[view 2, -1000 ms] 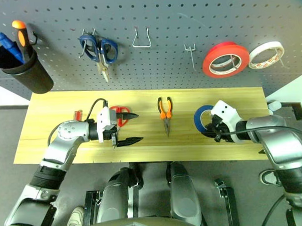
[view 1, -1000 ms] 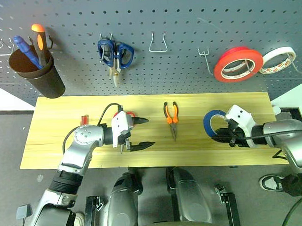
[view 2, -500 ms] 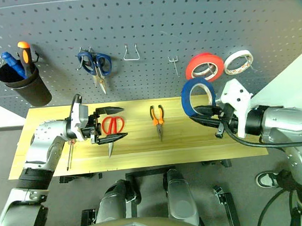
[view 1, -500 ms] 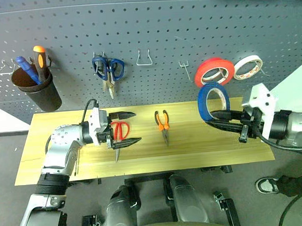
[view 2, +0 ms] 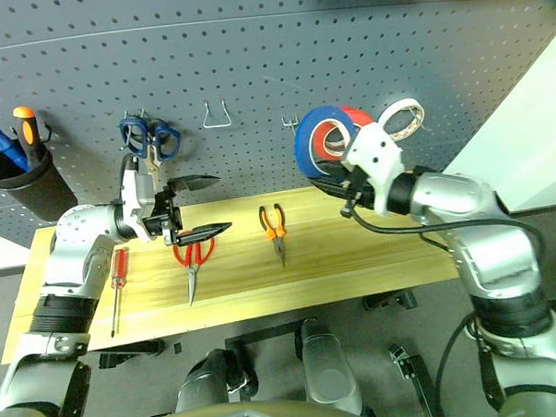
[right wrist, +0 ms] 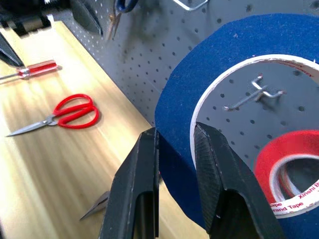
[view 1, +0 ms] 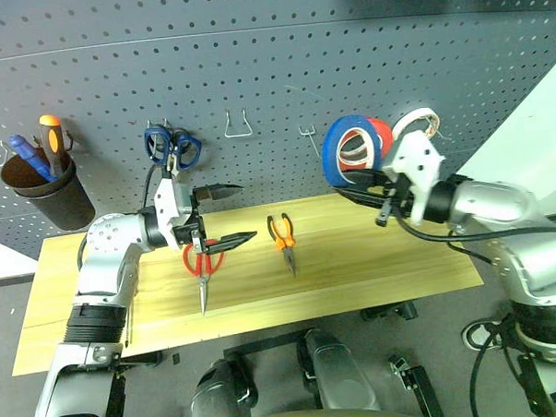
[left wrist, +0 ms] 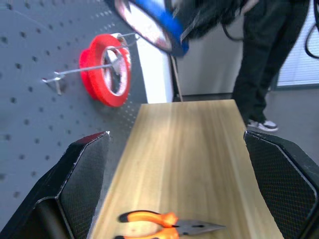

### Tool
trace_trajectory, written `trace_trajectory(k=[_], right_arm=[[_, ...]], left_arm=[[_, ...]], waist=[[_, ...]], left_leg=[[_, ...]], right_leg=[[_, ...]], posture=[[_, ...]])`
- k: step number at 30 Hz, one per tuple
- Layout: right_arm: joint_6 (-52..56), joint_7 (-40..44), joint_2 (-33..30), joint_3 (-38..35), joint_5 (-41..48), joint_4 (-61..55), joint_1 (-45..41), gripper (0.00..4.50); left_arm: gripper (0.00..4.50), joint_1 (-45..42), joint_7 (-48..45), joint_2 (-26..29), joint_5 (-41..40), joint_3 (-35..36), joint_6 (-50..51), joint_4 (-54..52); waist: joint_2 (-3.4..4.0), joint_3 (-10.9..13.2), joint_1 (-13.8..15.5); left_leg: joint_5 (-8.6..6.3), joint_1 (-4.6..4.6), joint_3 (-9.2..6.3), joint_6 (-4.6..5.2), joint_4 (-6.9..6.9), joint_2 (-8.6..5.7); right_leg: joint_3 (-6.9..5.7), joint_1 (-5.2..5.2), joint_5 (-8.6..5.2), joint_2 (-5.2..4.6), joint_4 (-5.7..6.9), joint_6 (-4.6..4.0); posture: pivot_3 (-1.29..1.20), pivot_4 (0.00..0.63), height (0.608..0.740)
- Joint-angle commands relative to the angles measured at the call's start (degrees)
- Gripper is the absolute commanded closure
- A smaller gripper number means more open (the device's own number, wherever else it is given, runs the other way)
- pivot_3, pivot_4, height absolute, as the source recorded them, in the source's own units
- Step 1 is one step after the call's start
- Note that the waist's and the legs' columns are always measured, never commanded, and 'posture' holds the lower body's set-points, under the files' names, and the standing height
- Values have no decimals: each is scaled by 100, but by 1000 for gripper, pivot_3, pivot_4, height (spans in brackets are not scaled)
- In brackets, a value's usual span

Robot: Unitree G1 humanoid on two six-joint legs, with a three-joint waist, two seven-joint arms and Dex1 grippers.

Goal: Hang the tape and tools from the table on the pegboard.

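Observation:
I keep moving my right gripper toward the pegboard until the hook passes through, then let go, because the blue tape's open hole (right wrist: pixel 244 119) faces the empty hook (view 1: pixel 308 131).
My right gripper (right wrist: pixel 174 137) is shut on the wall of the blue tape (view 1: pixel 347 148), holding the roll upright in front of the pegboard (view 1: pixel 364 57). The roll sits just before the red roll, and a thin bare hook (right wrist: pixel 254 94) shows through its hole. My left gripper (view 1: pixel 228 213) stands open above the red scissors (view 1: pixel 204 262), holding nothing. The orange-and-black pliers (view 1: pixel 281 234) lie mid-table. The red-handled screwdriver (view 2: pixel 118 269) lies by my left arm on the yellow wood table (view 1: pixel 382 259).
On the pegboard hang a black cup (view 1: pixel 48 191) with blue and orange screwdrivers, blue scissors (view 1: pixel 170 147), a bare wire hook (view 1: pixel 237 125), a red roll (left wrist: pixel 107 69) and a white roll (view 2: pixel 401 115). A person's legs (left wrist: pixel 264 59) stand beyond the table's far end.
My right gripper has lifted the blue tape off the table and carried it up and left to the pegboard. The left gripper rose clearly, still open. The camera view has shifted.

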Motion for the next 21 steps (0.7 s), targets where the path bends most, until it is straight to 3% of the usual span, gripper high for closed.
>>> trace_trajectory(k=[1, 7, 11, 18, 19, 21], right_arm=[[-390, -128, 254, 219, -269, 198, -256, 3847], [-1007, -378, 751, 586, -849, 1122, -603, 3847], [-1411, -512, 1162, 841, -1187, 1766, -892, 3847], [-1949, -1025, 1715, 1095, -1947, 3184, -1485, 3847], [-1972, -1016, 1745, 1082, -1962, 3224, -1503, 3125], [-2035, -967, 1783, 1052, -1965, 3212, -1502, 2605]], left_arm=[[0, -84, 6, 74, -218, 221, 66, -163], [0, 85, -4, 151, -584, 364, 463, -579], [0, 186, 56, 189, -581, 398, 531, -677], [0, 250, 137, 244, -514, 428, 531, -749], [0, 266, 142, 255, -518, 433, 530, -759], [0, 329, 159, 277, -529, 436, 530, -796]], waist=[[0, 0, -5], [-1, -2, 1], [-2, -3, -4], [-3, -6, 9], [-2, -7, 22], [-1, -7, 74]], left_leg=[[0, 0, 1, 0, 0, 0], [2, 21, 1, -2, 2, 0], [1, 83, 7, -2, -5, -2], [2, 85, 7, -4, -1, -2], [2, 85, 7, -4, -1, -2], [2, 86, 9, -4, -1, -2]], right_leg=[[1, 1, 0, 0, 0, 0], [3, 23, -1, 0, 1, 2], [9, 73, -8, 0, -2, 11], [11, 75, -8, -1, 4, 11], [12, 75, -8, -1, 5, 11], [14, 75, -8, -1, 5, 11]], posture=[[-252, 100, 730], [-229, 101, 730], [-223, 100, 730], [-195, 97, 730], [-192, 97, 730], [-189, 97, 730]])
